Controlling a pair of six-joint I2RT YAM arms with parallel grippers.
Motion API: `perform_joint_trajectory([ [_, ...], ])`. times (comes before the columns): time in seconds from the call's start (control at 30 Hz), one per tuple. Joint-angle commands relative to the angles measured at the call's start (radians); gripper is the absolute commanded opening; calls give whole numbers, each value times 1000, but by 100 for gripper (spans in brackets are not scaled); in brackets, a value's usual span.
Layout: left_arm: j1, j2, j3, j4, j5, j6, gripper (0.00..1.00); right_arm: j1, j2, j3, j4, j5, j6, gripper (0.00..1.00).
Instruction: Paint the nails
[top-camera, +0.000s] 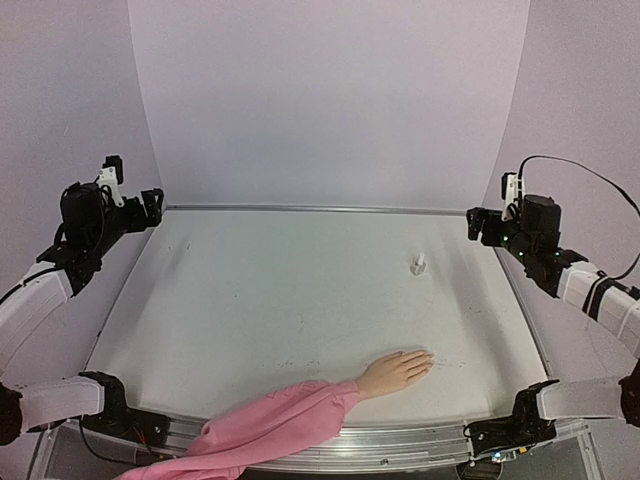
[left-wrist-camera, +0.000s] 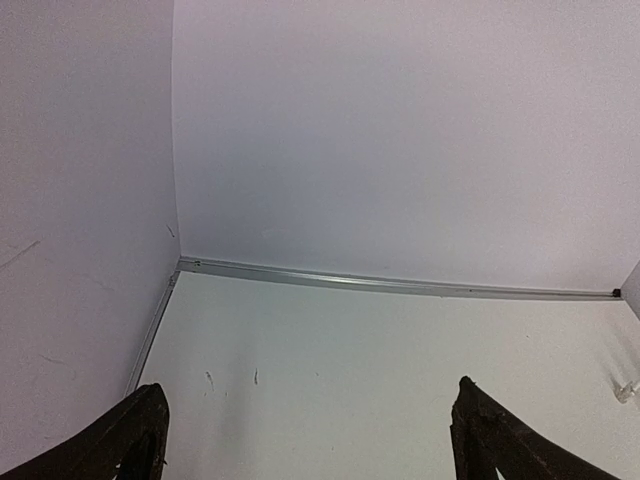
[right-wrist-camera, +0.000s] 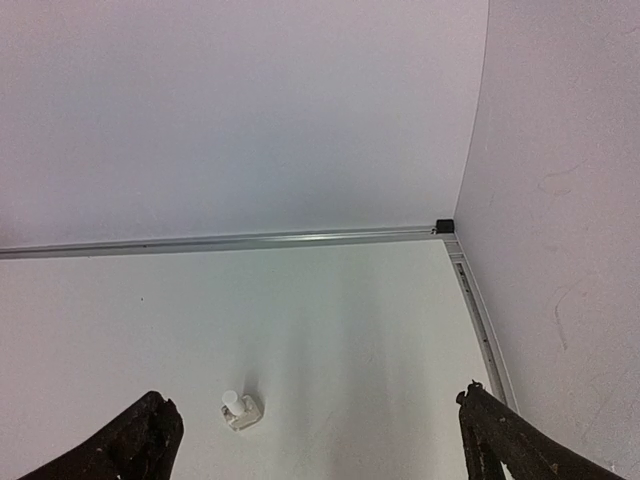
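Note:
The white bottle (top-camera: 417, 267) is standing upright and free with its cap facing up. So my open right gripper should now move closer until its fingers are on both sides of the cap (top-camera: 421, 258).
The peach mannequin hand (top-camera: 395, 372) lies flat near the table's front edge, fingers pointing right, with a pink fabric sleeve (top-camera: 270, 425) trailing off the front left. Its nails (top-camera: 428, 358) are too small to tell from the fingertips. A small white bottle (top-camera: 419, 265) stands upright at the right middle of the table and also shows in the right wrist view (right-wrist-camera: 240, 410). My left gripper (top-camera: 150, 208) is raised at the far left corner, open and empty (left-wrist-camera: 310, 400). My right gripper (top-camera: 478, 224) is raised at the far right, open and empty (right-wrist-camera: 315, 400), behind and to the right of the bottle.
The white table (top-camera: 300, 300) has a metal rail along its back edge (top-camera: 320, 209) and side edges. Pale walls enclose it at the back and on both sides. Faint scuff marks (left-wrist-camera: 208, 380) show on the surface.

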Motion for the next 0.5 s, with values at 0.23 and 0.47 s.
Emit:
perform_joint_trajectory([
  [0.23, 17, -25, -13, -26, -38, -141, 99, 2, 282, 109, -40, -4, 62, 98],
  [0.47, 26, -14, -14, -60, -12, -206, 99, 49, 575, 320, -173, -5, 92, 98],
])
